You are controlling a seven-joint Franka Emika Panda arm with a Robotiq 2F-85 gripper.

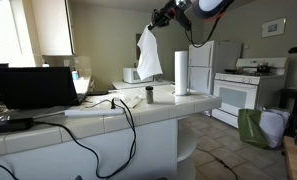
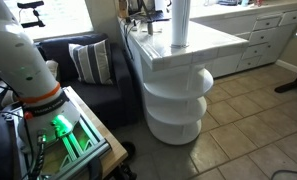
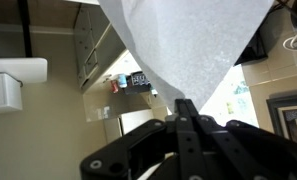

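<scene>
My gripper has the white paper towel sheet (image 1: 148,56) hanging clear of the paper towel roll and should keep lowering it until it touches the tiled counter (image 1: 164,97), then release.
My gripper (image 1: 156,22) is high above the tiled counter and is shut on a white paper towel sheet (image 1: 148,53) that hangs down from it. In the wrist view the closed jaws (image 3: 185,103) pinch the corner of the white sheet (image 3: 188,45), which fills the upper middle of the picture. A paper towel roll (image 1: 181,73) stands upright on the counter (image 1: 158,108) below and beside the hanging sheet; it also shows in an exterior view (image 2: 179,24). A small jar with a black lid (image 1: 149,95) stands on the counter under the sheet.
A laptop (image 1: 36,87) and black cables (image 1: 108,105) lie on the counter. A white fridge (image 1: 206,66) and stove (image 1: 238,90) stand behind. Round shelves (image 2: 178,100) end the counter. A dark sofa (image 2: 88,70) and the robot base (image 2: 28,60) are nearby.
</scene>
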